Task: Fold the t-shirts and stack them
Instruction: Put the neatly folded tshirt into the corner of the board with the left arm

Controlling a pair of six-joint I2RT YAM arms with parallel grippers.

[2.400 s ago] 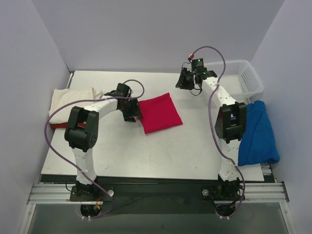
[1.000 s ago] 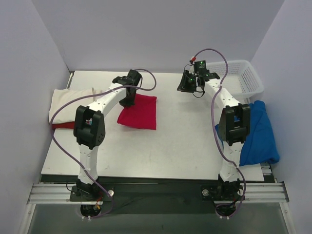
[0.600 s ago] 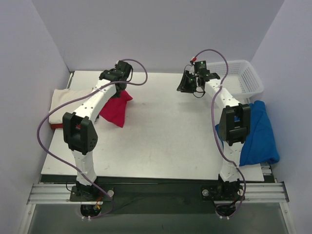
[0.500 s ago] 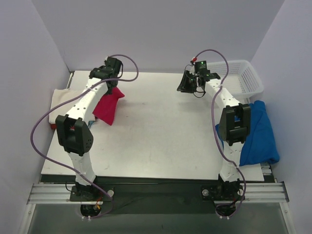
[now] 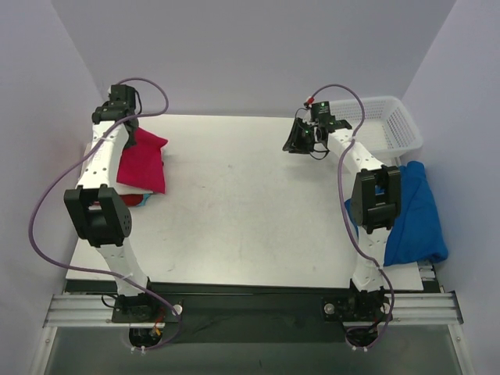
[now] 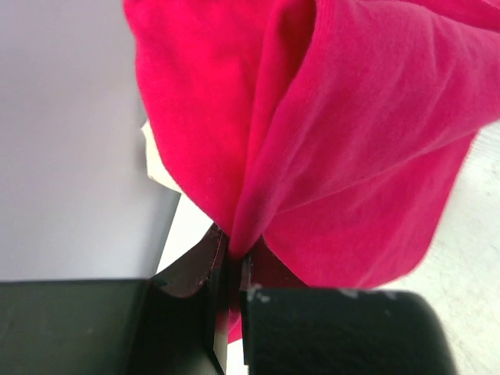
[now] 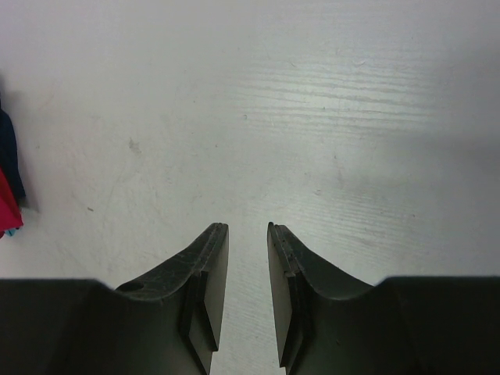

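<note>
The cream t-shirt's edge [image 6: 157, 162] shows next to the lavender wall [image 6: 70, 148], so my left gripper should keep pulling the red t-shirt toward that wall until the red t-shirt covers the cream t-shirt's edge.
The folded crimson red t-shirt [image 5: 142, 162] hangs at the table's far left, and my left gripper [image 5: 119, 117] is shut on its top edge. In the left wrist view the red t-shirt [image 6: 328, 133] fills the frame, with a fold pinched between the jaws of the left gripper [image 6: 229, 262]. A sliver of cream t-shirt [image 6: 153, 160] shows behind it; the rest is hidden under the red cloth and the arm. The royal blue t-shirt [image 5: 414, 212] lies crumpled at the right edge. My right gripper [image 5: 293, 139] [image 7: 248, 230] hovers open over bare table, holding nothing.
A white lattice basket [image 5: 388, 125] stands at the back right corner, behind the blue t-shirt. The lavender side wall is close to the left gripper. A thin edge of red and dark cloth [image 5: 135, 200] pokes out below the hanging red t-shirt.
My left gripper has carried the folded red t-shirt from the middle of the table to the far left, above the cream one. The right arm has barely moved.
</note>
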